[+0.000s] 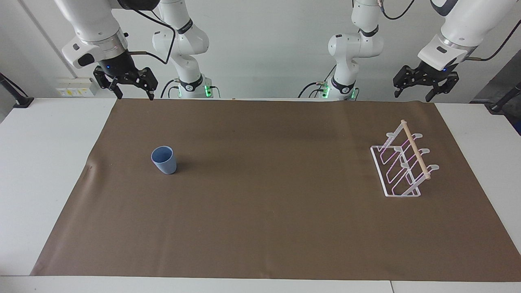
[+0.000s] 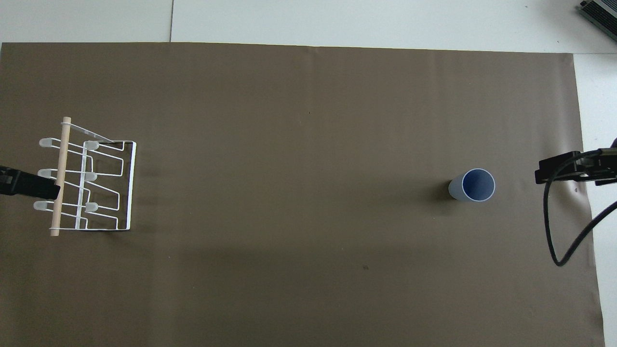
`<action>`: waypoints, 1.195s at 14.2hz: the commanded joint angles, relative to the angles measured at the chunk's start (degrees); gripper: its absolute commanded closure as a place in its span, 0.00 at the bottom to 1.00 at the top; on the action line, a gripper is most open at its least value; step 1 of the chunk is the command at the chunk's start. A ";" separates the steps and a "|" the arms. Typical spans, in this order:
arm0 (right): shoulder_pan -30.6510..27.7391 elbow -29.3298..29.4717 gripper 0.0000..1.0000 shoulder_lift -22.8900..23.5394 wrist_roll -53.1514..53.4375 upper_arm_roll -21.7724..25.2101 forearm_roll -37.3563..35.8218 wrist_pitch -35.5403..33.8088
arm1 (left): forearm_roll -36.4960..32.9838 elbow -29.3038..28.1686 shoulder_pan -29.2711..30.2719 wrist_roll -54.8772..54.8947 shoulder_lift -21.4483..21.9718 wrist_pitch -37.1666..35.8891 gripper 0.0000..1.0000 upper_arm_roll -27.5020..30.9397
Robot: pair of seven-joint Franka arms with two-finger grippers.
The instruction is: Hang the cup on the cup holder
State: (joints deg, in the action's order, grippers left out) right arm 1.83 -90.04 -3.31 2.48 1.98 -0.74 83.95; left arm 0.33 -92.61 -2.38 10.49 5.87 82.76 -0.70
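Observation:
The cup's opening shows plain blue all the way through. I expect the cup will be empty when I tip it sideways.
The cup is a small light blue tumbler that stands upright, rim up, on the brown mat toward the right arm's end; it also shows in the overhead view. The cup holder is a white rack with pink-tinged prongs and a wooden dowel on top, and stands on the mat toward the left arm's end. My right gripper hangs open and empty, raised over the mat's end beyond the cup. My left gripper hangs open and empty, raised over the cup holder at its own end. Both arms wait.
The brown mat covers most of the white table. A black cable loops down from the right arm over the mat's end. A dark box corner lies on the table farther from the robots.

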 commanded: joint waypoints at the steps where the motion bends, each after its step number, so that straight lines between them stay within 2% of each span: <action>1: -0.43 -0.75 0.00 -0.82 -1.16 -0.49 -0.93 -0.54 | 0.55 -1.96 0.44 -0.47 1.60 1.27 0.00 -0.09; 11: -0.60 -3.47 0.00 -2.32 -1.07 -0.49 -0.75 0.08 | 0.55 -1.96 0.44 -0.47 1.60 1.27 0.00 -0.09; 15: -1.21 -5.40 0.00 -2.41 -2.64 0.04 -0.32 3.85 | 0.55 -1.96 0.44 -0.47 1.60 1.18 0.00 -0.09; 17: -1.74 -11.52 0.00 -2.93 -4.58 0.13 -0.31 10.06 | 0.55 -1.96 0.44 -0.47 1.60 1.18 0.00 -0.09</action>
State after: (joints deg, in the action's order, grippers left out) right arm 1.29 -94.44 -4.20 0.85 2.29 -0.74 88.42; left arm 0.33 -92.61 -2.38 10.49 5.88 82.76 -0.70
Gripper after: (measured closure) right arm 0.000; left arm 0.000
